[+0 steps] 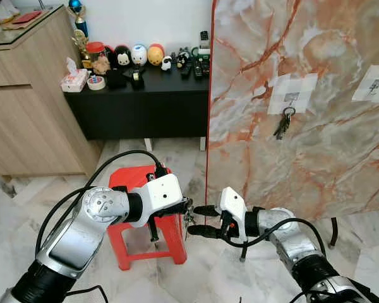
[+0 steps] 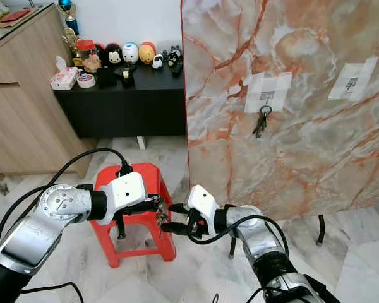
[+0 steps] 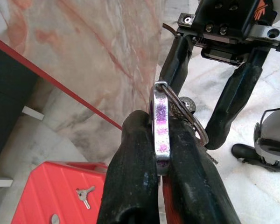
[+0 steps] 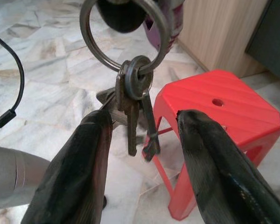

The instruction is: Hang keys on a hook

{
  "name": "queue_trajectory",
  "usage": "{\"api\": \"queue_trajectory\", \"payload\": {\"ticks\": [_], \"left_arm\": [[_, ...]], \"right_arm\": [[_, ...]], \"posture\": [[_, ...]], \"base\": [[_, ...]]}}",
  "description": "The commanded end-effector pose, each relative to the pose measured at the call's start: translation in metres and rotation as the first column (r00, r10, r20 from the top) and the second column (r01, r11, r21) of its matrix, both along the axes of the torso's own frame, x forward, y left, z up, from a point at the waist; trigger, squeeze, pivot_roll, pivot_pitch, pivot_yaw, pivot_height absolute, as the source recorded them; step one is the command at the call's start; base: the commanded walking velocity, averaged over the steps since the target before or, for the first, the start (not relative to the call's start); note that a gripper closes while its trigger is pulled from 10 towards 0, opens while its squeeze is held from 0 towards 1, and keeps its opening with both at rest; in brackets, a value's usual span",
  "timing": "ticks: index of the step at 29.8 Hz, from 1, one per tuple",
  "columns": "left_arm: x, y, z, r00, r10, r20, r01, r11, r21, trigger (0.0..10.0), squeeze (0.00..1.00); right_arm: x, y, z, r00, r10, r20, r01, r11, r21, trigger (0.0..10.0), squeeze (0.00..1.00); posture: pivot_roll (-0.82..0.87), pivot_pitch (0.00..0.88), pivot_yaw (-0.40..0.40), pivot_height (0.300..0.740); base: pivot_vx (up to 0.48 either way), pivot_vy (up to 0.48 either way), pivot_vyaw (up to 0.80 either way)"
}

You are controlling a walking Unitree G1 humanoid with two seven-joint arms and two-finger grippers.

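Note:
The keys (image 4: 132, 105) dangle just under the metal ring (image 4: 99, 55), so the metal ring should keep upright above the robot's right gripper when the robot carries the keys.
My left gripper (image 1: 187, 207) is shut on a purple carabiner (image 3: 160, 122) that carries a metal ring (image 4: 125, 38) with a bunch of keys (image 4: 132, 105) hanging below it. Facing it, my right gripper (image 4: 143, 127) stands open, one finger (image 4: 89, 154) on each side of the hanging keys, not closed on them. Both grippers meet low, beside the red stool (image 1: 139, 182). On the marble panel (image 1: 316, 158), a hook (image 1: 290, 100) on a white patch holds another key bunch (image 1: 282, 126). A second hook (image 1: 374, 85) sits further right, bare.
Two small keys lie (image 3: 85, 195) together on the red stool. A black sideboard (image 1: 139, 104) with figurines stands behind, and a wooden cabinet (image 1: 25, 107) is at the left. The marble panel rests on thin black legs (image 1: 333, 232) over the tiled floor.

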State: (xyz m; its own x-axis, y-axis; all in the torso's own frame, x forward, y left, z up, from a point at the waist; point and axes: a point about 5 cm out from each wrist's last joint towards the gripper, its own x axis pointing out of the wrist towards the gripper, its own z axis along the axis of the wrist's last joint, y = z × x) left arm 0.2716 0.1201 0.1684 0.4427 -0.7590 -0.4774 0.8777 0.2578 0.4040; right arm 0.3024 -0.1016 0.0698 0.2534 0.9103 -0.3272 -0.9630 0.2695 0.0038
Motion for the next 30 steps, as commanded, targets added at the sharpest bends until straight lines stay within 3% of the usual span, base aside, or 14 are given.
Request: {"api": "queue_trajectory", "payload": {"ticks": [1, 2, 3, 30], "left_arm": [[-0.0028, -0.0044, 0.0057, 1.000, -0.027, 0.015, 0.027, 1.000, 0.001, 10.0, 0.00], [-0.0027, -0.0046, 0.0058, 1.000, -0.027, 0.015, 0.027, 1.000, 0.000, 10.0, 0.00], [-0.0027, -0.0047, 0.0060, 1.000, -0.026, 0.015, 0.026, 1.000, 0.000, 10.0, 0.00], [-0.0029, -0.0057, 0.0091, 1.000, -0.026, 0.014, 0.026, 1.000, -0.014, 10.0, 0.00]], "right_arm": [[0.0025, -0.0004, 0.0017, 1.000, -0.006, 0.013, 0.006, 1.000, -0.015, 2.9, 0.00], [0.0030, -0.0008, 0.0016, 1.000, -0.011, 0.012, 0.012, 1.000, -0.015, 2.9, 0.00], [0.0032, -0.0011, 0.0015, 1.000, -0.014, 0.010, 0.014, 1.000, -0.016, 0.0, 0.00], [0.0034, -0.0056, -0.0011, 1.000, -0.022, 0.000, 0.022, 0.999, -0.038, 0.0, 0.00]], "posture": [[0.06, 0.035, 0.018, 0.740], [0.06, 0.035, 0.018, 0.740], [0.06, 0.035, 0.018, 0.740], [0.06, 0.035, 0.018, 0.740]], "base": [[0.000, 0.000, 0.00], [0.000, 0.000, 0.00], [0.000, 0.000, 0.00], [0.000, 0.000, 0.00]]}}
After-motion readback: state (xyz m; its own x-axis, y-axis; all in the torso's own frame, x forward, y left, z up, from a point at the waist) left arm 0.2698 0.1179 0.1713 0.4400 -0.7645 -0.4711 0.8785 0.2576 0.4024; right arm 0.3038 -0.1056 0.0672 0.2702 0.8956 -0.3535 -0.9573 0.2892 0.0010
